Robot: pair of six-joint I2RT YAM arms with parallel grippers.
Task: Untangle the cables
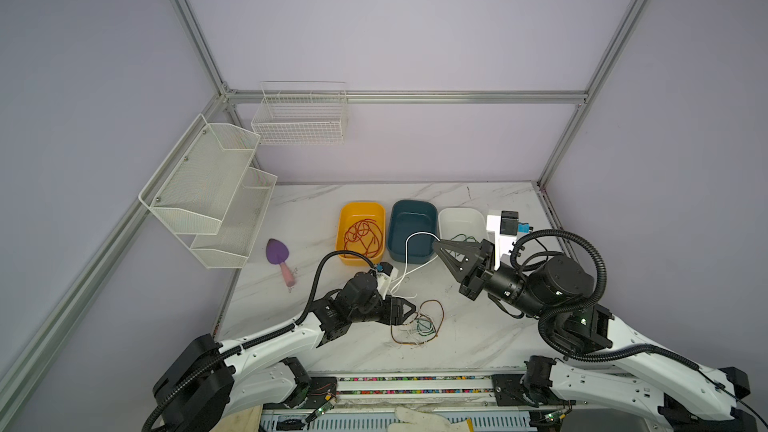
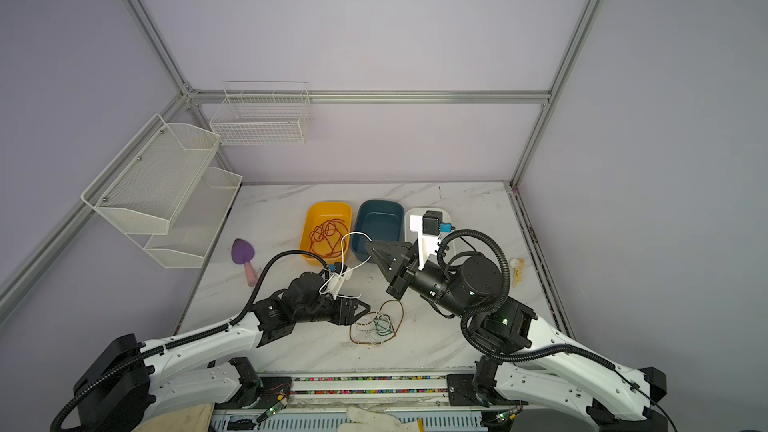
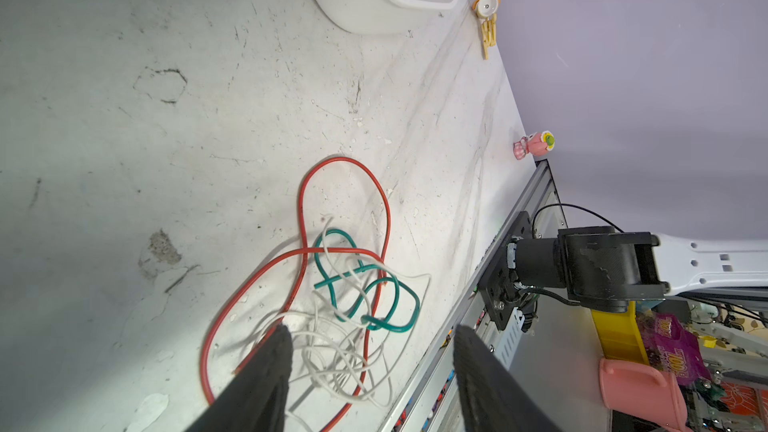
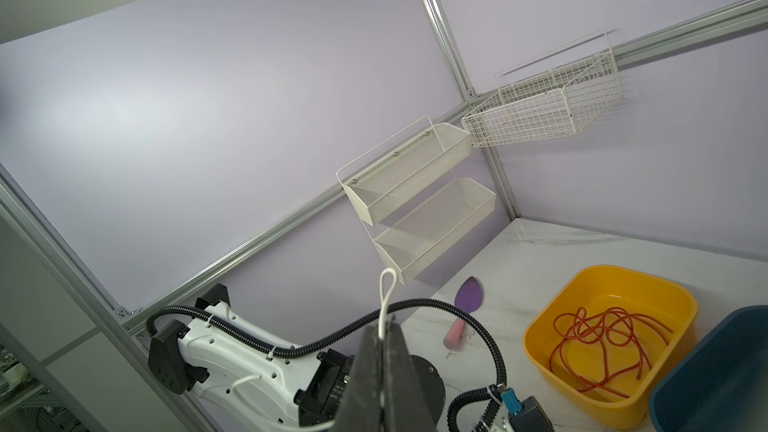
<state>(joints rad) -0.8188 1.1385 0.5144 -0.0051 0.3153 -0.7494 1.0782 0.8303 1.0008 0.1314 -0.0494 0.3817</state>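
Note:
The white cable is hanging over my left gripper's wrist [image 1: 393, 285]. My left gripper should move back before my right gripper puts the cable down in the teal tub [image 1: 413, 221].
A loose tangle of cables [image 1: 417, 324] [image 2: 376, 324], red-brown, white and green, lies on the marble table near the front. My left gripper [image 1: 409, 311] [image 2: 365, 308] is low at the tangle's left side. In the left wrist view its jaws [image 3: 372, 330] stand apart, open, with white strands of the tangle [image 3: 345, 284] between them. My right gripper [image 1: 436, 245] [image 2: 369, 245] [image 4: 384, 328] is raised and shut on a white cable [image 1: 406, 251] [image 4: 387, 284]. That cable droops down over the left wrist. Red cables [image 1: 360, 236] lie in the yellow tub [image 1: 345, 218].
A teal tub [image 1: 411, 209] and a white tub [image 1: 461, 216] holding a green cable [image 1: 463, 238] stand behind. A purple trowel [image 1: 279, 257] lies at the left. Mesh shelves [image 1: 216, 193] and a wire basket [image 1: 301, 118] hang on the walls. Small toys [image 3: 536, 145] sit near the right edge.

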